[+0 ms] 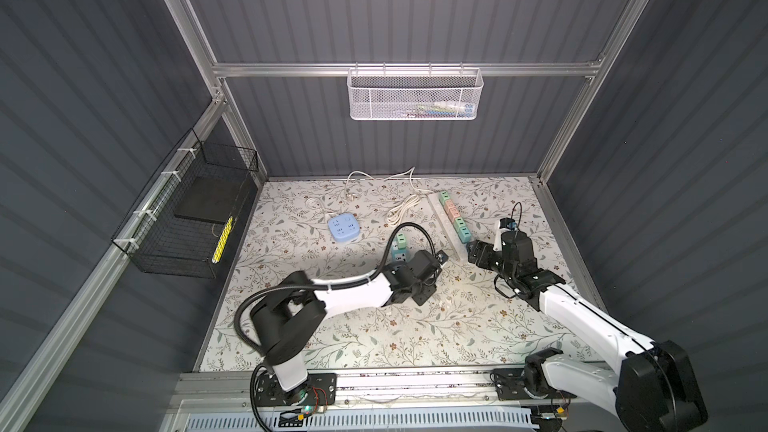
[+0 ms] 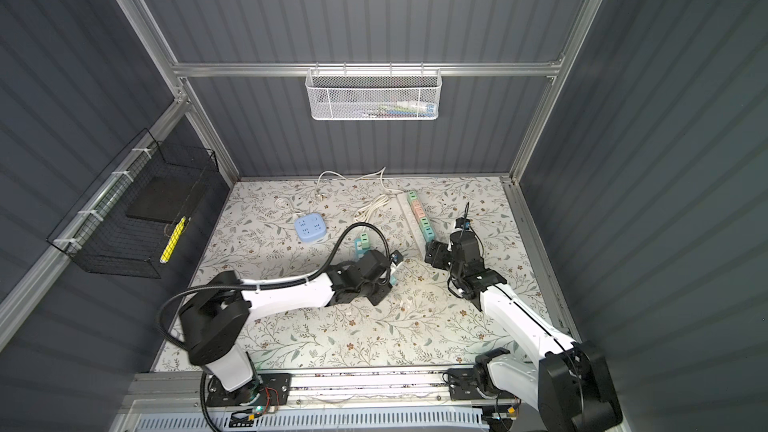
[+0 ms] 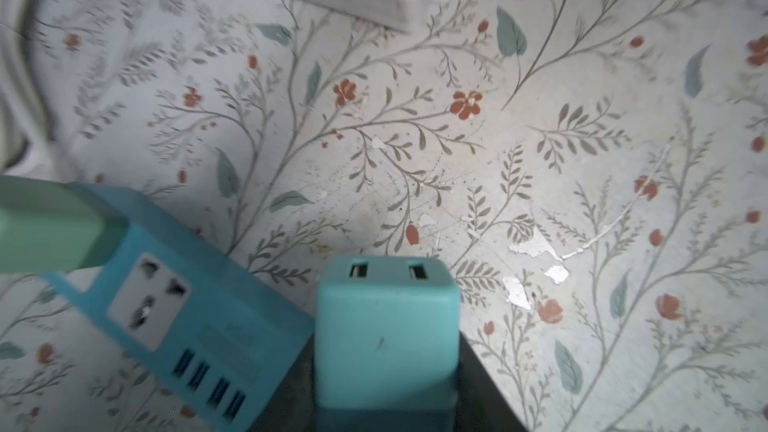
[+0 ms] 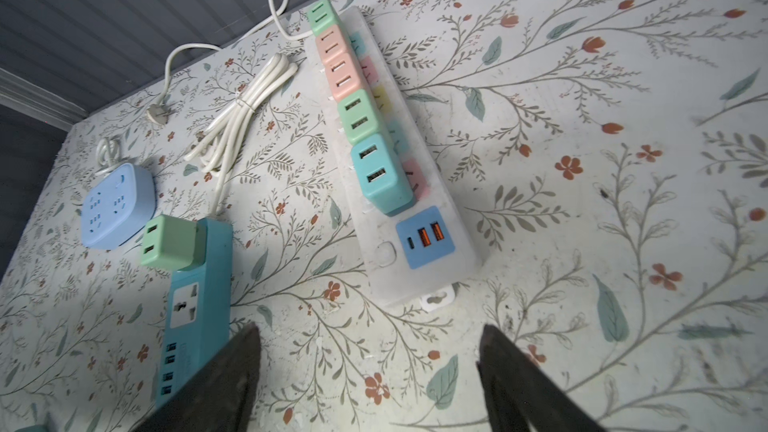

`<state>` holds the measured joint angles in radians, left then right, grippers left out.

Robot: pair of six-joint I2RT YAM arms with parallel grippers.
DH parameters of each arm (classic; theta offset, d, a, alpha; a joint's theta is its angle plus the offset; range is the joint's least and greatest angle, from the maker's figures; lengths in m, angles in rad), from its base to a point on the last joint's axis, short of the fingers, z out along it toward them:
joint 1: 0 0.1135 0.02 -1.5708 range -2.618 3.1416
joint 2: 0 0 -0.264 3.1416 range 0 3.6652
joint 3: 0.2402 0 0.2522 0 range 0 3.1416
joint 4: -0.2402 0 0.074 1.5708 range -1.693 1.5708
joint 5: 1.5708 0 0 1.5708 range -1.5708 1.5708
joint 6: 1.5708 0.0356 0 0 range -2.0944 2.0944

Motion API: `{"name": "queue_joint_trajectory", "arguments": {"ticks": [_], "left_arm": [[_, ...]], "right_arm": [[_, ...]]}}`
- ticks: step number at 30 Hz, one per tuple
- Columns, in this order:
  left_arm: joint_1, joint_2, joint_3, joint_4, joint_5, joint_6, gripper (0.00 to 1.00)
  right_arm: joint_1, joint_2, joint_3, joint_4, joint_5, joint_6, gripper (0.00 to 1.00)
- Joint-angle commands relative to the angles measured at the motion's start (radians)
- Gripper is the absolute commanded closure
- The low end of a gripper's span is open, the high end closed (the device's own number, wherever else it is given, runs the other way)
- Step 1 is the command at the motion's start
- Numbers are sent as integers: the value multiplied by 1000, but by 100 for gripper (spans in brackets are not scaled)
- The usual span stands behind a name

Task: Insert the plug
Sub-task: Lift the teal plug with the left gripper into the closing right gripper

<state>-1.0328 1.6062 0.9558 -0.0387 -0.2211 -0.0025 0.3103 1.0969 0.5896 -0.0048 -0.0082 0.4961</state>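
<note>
The plug's USB end [image 3: 388, 288] sticks out free, so the robot's left gripper should next move toward the open right gripper [image 4: 368, 380] and let go once the right gripper holds the plug.
In the left wrist view my left gripper [image 3: 386, 392] is shut on the plug [image 3: 386, 326], a teal cube with two USB ports on its far face. It hangs just above the table. Beside it lies the teal power strip [image 3: 199, 326], whose universal socket [image 3: 149, 303] is free, with a green plug [image 3: 45, 226] in its far end. In both top views the left wrist [image 1: 417, 270] hides the jaws and stands over that strip [image 1: 400, 249]. My right gripper [image 4: 368, 338] is open with nothing in it, near the end of the white strip [image 1: 444, 222].
The long white power strip [image 4: 415, 276] carries several green, pink and teal plugs. A square blue socket block [image 1: 343, 228] and coiled white cords [image 1: 401, 209] lie further back. A black wire basket [image 1: 187, 218] hangs on the left wall and a white mesh basket [image 1: 415, 95] on the back wall.
</note>
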Motion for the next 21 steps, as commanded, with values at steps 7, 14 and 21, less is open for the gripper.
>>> {"name": "queue_joint_trajectory", "arguments": {"ticks": [7,14,21], "left_arm": [[3,-152,-132,403,-144,120,77],[5,-179,-206,512,-99,138,77],[3,-195,-218,512,-71,139,77]], "right_arm": [[121,-26,119,-162,-113,-70,26],[191,-30,206,-201,-158,-109,36],[208,7,254,-166,-366,-127,44]]}}
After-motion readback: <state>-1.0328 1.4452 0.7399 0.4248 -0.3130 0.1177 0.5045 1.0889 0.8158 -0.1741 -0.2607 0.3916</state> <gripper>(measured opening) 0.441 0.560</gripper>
